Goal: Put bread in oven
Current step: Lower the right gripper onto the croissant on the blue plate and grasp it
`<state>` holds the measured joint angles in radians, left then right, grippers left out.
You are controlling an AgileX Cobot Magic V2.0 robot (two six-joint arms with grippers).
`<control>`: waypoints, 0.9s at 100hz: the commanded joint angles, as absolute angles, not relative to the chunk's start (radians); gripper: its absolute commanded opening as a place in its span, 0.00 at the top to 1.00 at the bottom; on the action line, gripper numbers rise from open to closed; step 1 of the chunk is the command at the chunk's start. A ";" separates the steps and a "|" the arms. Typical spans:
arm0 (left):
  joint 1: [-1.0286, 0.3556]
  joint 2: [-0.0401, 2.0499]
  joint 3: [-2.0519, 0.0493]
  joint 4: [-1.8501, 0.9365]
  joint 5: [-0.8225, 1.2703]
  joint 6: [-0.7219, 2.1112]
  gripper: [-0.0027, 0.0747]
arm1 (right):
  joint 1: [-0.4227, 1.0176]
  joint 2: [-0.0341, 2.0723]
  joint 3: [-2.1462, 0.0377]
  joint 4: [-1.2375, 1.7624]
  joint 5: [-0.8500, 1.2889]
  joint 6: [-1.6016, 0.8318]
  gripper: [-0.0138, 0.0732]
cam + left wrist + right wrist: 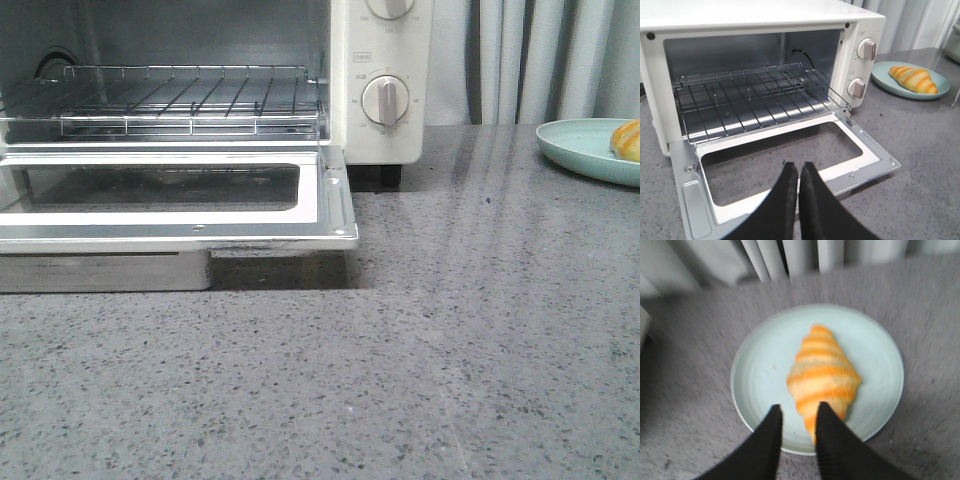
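My right gripper's open fingers are facing the near end of the bread, which lies free on the plate, so I should keep reaching until they are on both sides of the bread.
The bread, a golden-brown croissant with paler stripes, lies on a pale blue-green plate. It also shows in the left wrist view and at the front view's right edge. My right gripper is open above the plate's near rim, one finger in front of the croissant's near end, holding nothing. The cream-white oven stands open, its glass door folded flat and its wire rack bare. My left gripper is shut and empty above the door's front edge. Neither gripper shows in the front view.
The plate sits to the right of the oven on the grey speckled counter. Two round dial knobs are on the oven's right panel. A metal tray sits under the open door. Pale curtains hang behind.
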<state>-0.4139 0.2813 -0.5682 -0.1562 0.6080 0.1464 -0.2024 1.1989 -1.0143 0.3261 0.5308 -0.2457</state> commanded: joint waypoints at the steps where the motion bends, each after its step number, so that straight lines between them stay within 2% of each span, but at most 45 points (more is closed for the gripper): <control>1: -0.416 0.280 -0.600 -0.163 0.560 0.145 0.99 | -0.211 1.255 -1.054 0.328 0.492 -0.244 0.49; 7: -0.416 0.277 -0.600 -0.163 0.560 0.145 0.99 | -0.211 1.302 -1.059 0.323 0.492 -0.244 0.45; 45: -0.416 0.277 -0.600 -0.163 0.560 0.145 0.99 | -0.211 1.463 -1.059 0.315 0.338 -0.244 0.45; 79: -0.416 0.277 -0.600 -0.181 0.560 0.145 0.99 | -0.209 1.554 -1.059 0.340 0.329 -0.244 0.45; 84: -0.416 0.277 -0.600 -0.181 0.560 0.145 0.99 | -0.209 1.562 -1.059 0.350 0.336 -0.244 0.47; 90: -0.416 0.277 -0.600 -0.181 0.560 0.145 0.99 | -0.209 1.569 -1.059 0.355 0.348 -0.244 0.54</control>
<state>-0.4139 0.2655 -0.5682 -0.1619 0.6270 0.1464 -0.2040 1.5861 -1.0315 0.3390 0.3805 -0.2419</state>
